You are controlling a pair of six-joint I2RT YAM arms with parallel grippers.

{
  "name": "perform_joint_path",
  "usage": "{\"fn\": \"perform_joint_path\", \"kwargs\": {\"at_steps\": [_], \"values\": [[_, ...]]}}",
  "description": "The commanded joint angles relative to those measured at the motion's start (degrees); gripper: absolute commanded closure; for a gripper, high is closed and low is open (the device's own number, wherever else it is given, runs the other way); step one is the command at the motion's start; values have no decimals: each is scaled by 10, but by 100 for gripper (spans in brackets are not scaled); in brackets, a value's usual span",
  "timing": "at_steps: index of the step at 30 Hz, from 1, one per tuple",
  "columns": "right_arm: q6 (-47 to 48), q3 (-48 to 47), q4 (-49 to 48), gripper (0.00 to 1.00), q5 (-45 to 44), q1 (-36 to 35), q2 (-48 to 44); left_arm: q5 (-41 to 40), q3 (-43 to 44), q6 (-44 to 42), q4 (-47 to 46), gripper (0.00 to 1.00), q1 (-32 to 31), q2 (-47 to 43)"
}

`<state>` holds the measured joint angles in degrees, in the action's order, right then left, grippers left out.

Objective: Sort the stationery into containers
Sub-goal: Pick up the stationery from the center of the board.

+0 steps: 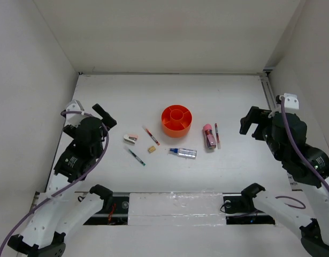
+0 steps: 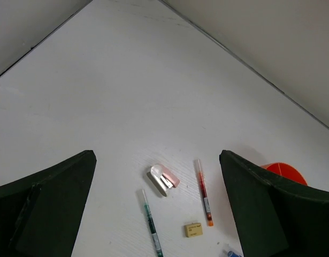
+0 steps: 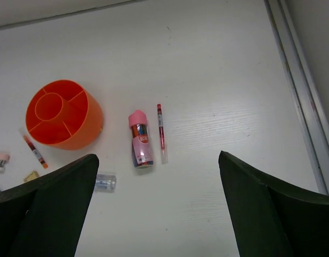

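The robot's right gripper has its open fingers lined up across the pink tube's width (image 1: 209, 136), so it should keep going toward the tube's lower body (image 1: 211, 143) and close there.
The orange organizer (image 1: 176, 120) stands mid-table, empty, and also shows in the right wrist view (image 3: 62, 113). To its left lie the white-pink stapler (image 1: 130, 139) (image 2: 164, 179), a red pen (image 1: 151, 136) (image 2: 203, 191), the tan cube (image 1: 152, 149) (image 2: 193, 229) and the green pen (image 1: 136, 156) (image 2: 151, 224). In front of it lies the silvery blue-capped tube (image 1: 184, 153). To its right lie the pink tube (image 1: 209, 136) (image 3: 140, 140) and a second red pen (image 1: 217, 134) (image 3: 161, 133). My left gripper (image 1: 104, 115) (image 2: 156, 158) hovers open and empty, left of the stapler. My right gripper (image 1: 253, 122) (image 3: 157, 158) hovers open and empty, right of the pink tube.
White walls close the table on the left, back and right. A metal rail (image 1: 267, 88) runs along the right edge. The arm bases and a white taped strip (image 1: 175, 206) sit at the near edge.
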<state>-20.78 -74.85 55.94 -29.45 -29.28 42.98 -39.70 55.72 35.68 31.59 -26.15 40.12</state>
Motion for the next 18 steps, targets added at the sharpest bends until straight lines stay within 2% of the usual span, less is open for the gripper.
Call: {"fn": "perform_joint_path", "kwargs": {"at_steps": [1, 5, 12, 18], "values": [[1, -3, -5, 0, -7, 3, 12, -13, -3, 11, 0, 0, 0, -14], [6, 20, -27, 0, 32, 3, 40, -13, -8, 11, -5, 0, 0, -14], [-9, 66, -59, 0, 104, 3, 161, 45, -8, -18, -29, 0, 0, 28], [-22, 137, -159, 1, 154, 3, 231, 94, -8, -45, -35, 0, 0, 51]]}}
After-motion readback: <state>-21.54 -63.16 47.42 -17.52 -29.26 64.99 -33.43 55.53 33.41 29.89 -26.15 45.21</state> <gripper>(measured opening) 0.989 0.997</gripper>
